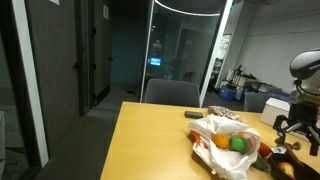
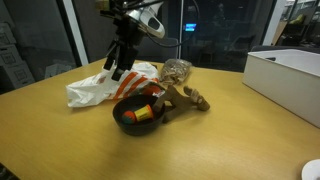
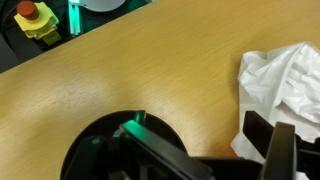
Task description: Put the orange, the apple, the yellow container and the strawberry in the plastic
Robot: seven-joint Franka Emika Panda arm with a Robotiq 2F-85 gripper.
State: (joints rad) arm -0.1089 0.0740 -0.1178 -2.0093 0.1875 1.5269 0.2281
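Note:
I expect the green apple to move back when I push the yellow container in, because the apple sits exposed in the plastic's opening.
The plastic lies crumpled on the wooden table, a white see-through bag. In an exterior view the orange and the green apple rest side by side in its wrinkled film. A black bowl beside the bag holds the yellow container and a small red piece, seemingly the strawberry. My gripper hangs open just above the bag's edge, with nothing between its fingers. In the wrist view the gripper shows the bowl on one side and the bag on the other.
A clear plastic bag sits behind the white bag, and a wooden piece lies against the bowl. A large white box sits at the table's far side. Chairs line the far table edge. A yellow box with a red button lies beyond the edge.

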